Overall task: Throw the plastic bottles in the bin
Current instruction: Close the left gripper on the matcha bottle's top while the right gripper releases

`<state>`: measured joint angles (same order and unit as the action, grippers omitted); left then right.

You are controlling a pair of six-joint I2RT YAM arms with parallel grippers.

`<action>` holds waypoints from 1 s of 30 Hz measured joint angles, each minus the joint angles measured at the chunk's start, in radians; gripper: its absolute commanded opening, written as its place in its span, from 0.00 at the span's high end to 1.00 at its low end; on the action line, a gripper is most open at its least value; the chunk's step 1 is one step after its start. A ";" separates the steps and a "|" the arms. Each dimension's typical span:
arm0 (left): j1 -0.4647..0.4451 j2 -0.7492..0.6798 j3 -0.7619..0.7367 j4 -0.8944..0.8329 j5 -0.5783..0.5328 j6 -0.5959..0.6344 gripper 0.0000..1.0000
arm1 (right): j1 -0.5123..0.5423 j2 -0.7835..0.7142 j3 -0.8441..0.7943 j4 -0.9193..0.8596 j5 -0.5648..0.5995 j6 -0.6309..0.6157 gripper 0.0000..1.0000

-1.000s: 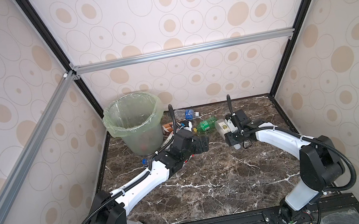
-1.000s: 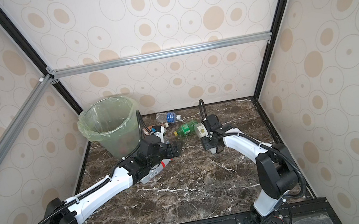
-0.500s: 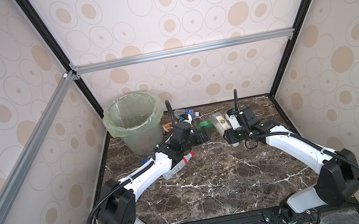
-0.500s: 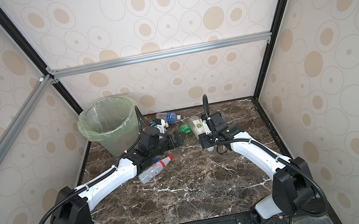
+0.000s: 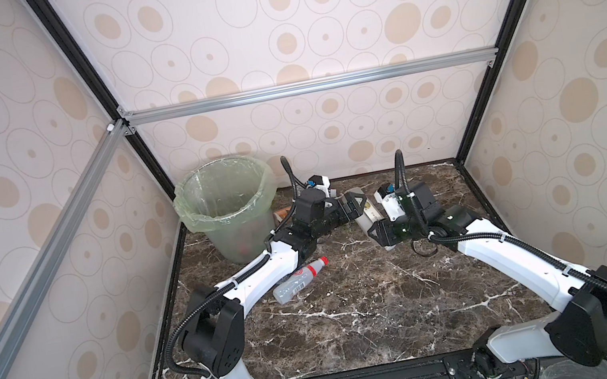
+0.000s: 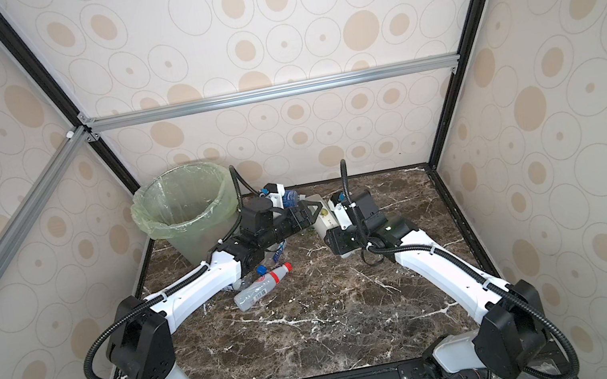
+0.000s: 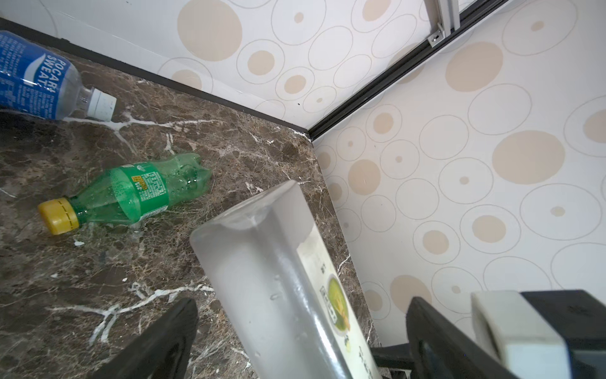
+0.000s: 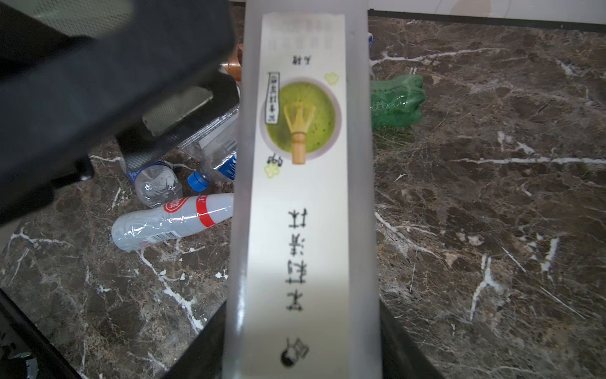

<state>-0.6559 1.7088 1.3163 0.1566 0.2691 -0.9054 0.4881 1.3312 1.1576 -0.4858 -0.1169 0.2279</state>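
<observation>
My right gripper is holding the frosted square bottle far from the bin (image 6: 185, 200), so next my left gripper grabs the bottle's loose end (image 6: 317, 201) and brings the bottle to the bin.
My right gripper (image 8: 301, 344) is shut on a frosted square bottle with a matcha label (image 8: 305, 213), held above the marble floor in both top views (image 5: 362, 209) (image 6: 321, 217). My left gripper (image 7: 301, 315) is open, its fingers (image 7: 177, 328) standing wide on either side of that bottle's far end (image 7: 262, 279) without touching it. The bin (image 5: 188, 215) stands at the back left, just behind the left arm. A green bottle (image 7: 131, 193) and a blue-labelled bottle (image 7: 32, 82) lie near the back wall. A red-capped clear bottle (image 5: 301, 279) lies beside the left forearm.
Crushed clear bottles with blue caps (image 8: 210, 154) lie under the left wrist, and a brown-capped one (image 8: 234, 64) sits behind them. The two grippers meet close together at mid back. Walls enclose the marble floor (image 5: 358, 316) on three sides.
The right gripper has carried the frosted bottle up and toward the middle. The left arm has stretched toward the back, bringing its open fingers around the bottle and uncovering the red-capped bottle.
</observation>
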 measured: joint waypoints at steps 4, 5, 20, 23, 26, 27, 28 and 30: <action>0.000 0.001 0.000 0.002 0.000 -0.004 0.01 | 0.002 -0.004 0.005 0.008 -0.018 0.014 0.42; 0.000 0.001 0.000 0.003 -0.001 -0.005 0.01 | 0.002 -0.006 0.005 0.012 -0.024 0.018 0.42; 0.013 0.008 0.000 0.052 -0.008 -0.039 0.38 | 0.039 -0.019 0.017 0.073 -0.067 0.053 0.34; 0.012 0.008 0.005 0.067 -0.007 -0.035 0.46 | 0.040 -0.020 0.016 0.076 -0.070 0.053 0.26; 0.019 0.008 0.005 0.059 -0.012 -0.025 0.46 | 0.041 -0.027 0.016 0.089 -0.074 0.053 0.20; 0.023 0.008 0.005 0.053 -0.014 -0.020 0.47 | 0.041 -0.028 0.017 0.090 -0.074 0.052 0.18; 0.027 0.008 0.005 0.048 -0.018 -0.014 0.48 | 0.041 -0.029 0.016 0.090 -0.075 0.051 0.16; 0.037 0.008 0.005 0.042 -0.026 -0.003 0.48 | 0.041 -0.032 0.016 0.090 -0.078 0.046 0.12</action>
<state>-0.6186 1.7168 1.3209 0.1989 0.2432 -0.9085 0.5289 1.2995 1.1740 -0.3958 -0.1947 0.2737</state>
